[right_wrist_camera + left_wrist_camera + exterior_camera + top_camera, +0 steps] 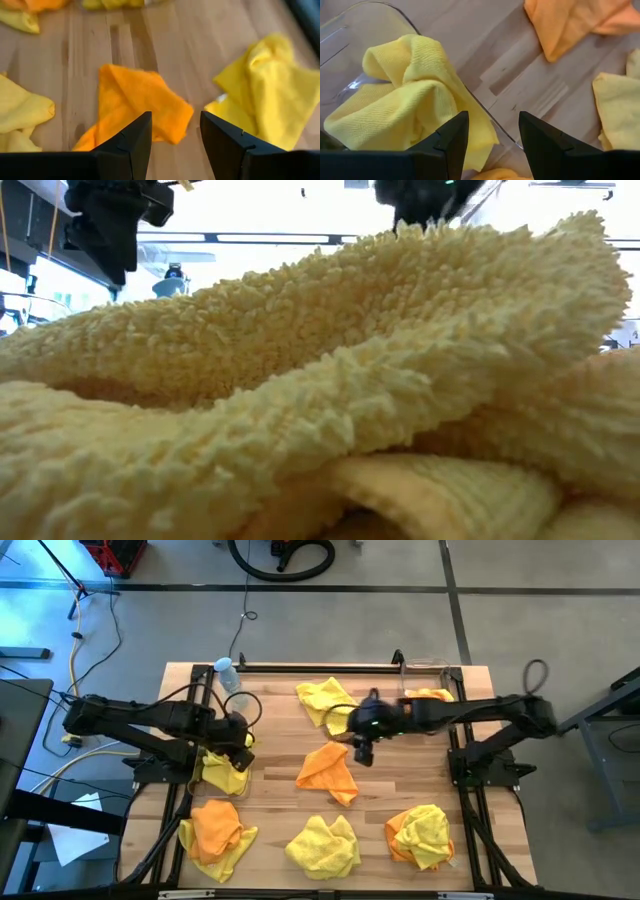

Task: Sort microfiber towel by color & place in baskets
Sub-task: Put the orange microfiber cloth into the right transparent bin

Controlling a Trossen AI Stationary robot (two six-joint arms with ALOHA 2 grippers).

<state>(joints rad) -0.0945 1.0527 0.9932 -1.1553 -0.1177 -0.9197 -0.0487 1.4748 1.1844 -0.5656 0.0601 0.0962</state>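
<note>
The orange towel (328, 773) has a loose fold (131, 97) across it, so I expect it to bunch up at my right gripper and sag around the pinch when I lift it.
My left gripper (240, 743) (494, 136) is open above the left clear basket (395, 12), close over a yellow towel (405, 100) (222, 772) that lies in the basket and drapes over its rim. My right gripper (362, 752) (175, 135) is open over an orange towel (140, 100) (328, 772) lying flat on the middle of the table. Another yellow towel (265, 100) (325, 700) lies just beyond it. The right clear basket (428, 668) at the far right corner holds an orange towel (432, 695).
Along the near edge lie an orange-and-yellow pile (215, 835), a yellow towel (322, 845) and another mixed pile (422, 835). A clear bottle with a blue cap (226, 672) stands at the far left. A yellow towel (320, 380) fills the low view.
</note>
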